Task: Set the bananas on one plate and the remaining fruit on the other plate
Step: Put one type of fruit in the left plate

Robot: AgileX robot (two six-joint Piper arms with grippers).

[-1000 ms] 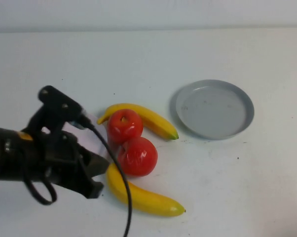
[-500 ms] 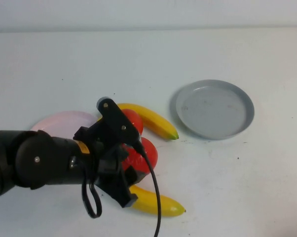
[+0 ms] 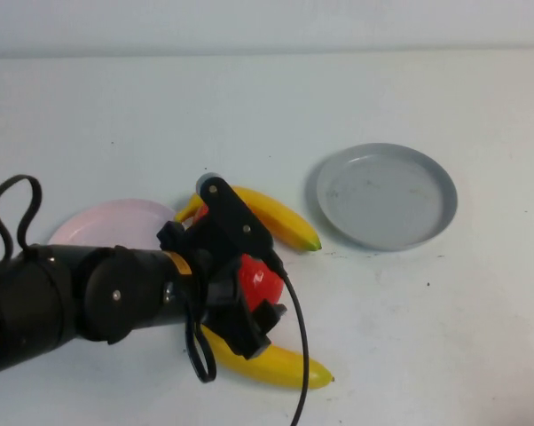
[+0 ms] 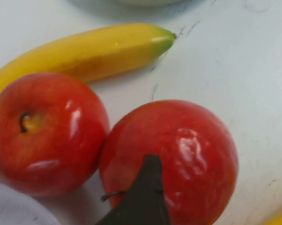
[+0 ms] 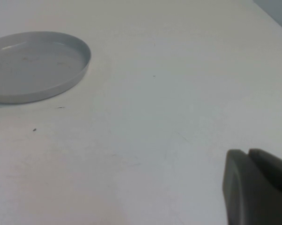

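Observation:
The near apple's body (image 4: pixel 176 150) is under one finger of my left gripper, so next I lift clear, turn the wrist and bring the fingers down around the near apple (image 3: pixel 262 282).
Two red apples touch each other between two yellow bananas. My left gripper (image 3: pixel 254 306) is open, low over the near apple (image 3: pixel 258 275); one dark finger (image 4: pixel 143 197) lies against that apple (image 4: pixel 178 150). The far apple (image 4: pixel 45 131) is almost hidden under my arm in the high view. The far banana (image 3: pixel 280 217) points toward the empty grey plate (image 3: pixel 387 195); it also shows in the left wrist view (image 4: pixel 85 51). The near banana (image 3: pixel 276 364) lies in front of the apples. The empty pink plate (image 3: pixel 107 222) sits to the left. My right gripper (image 5: pixel 249 157) is shut over bare table, out of the high view.
The white table (image 3: pixel 267 106) stretches bare behind the fruit. A black cable (image 3: pixel 294 355) from my left arm hangs across the near banana. The grey plate (image 5: pixel 33 65) also shows in the right wrist view, away from the right gripper.
My left arm has swung right from over the pink plate onto the apples, uncovering the plate and hiding the far apple. The fruit and plates have not moved.

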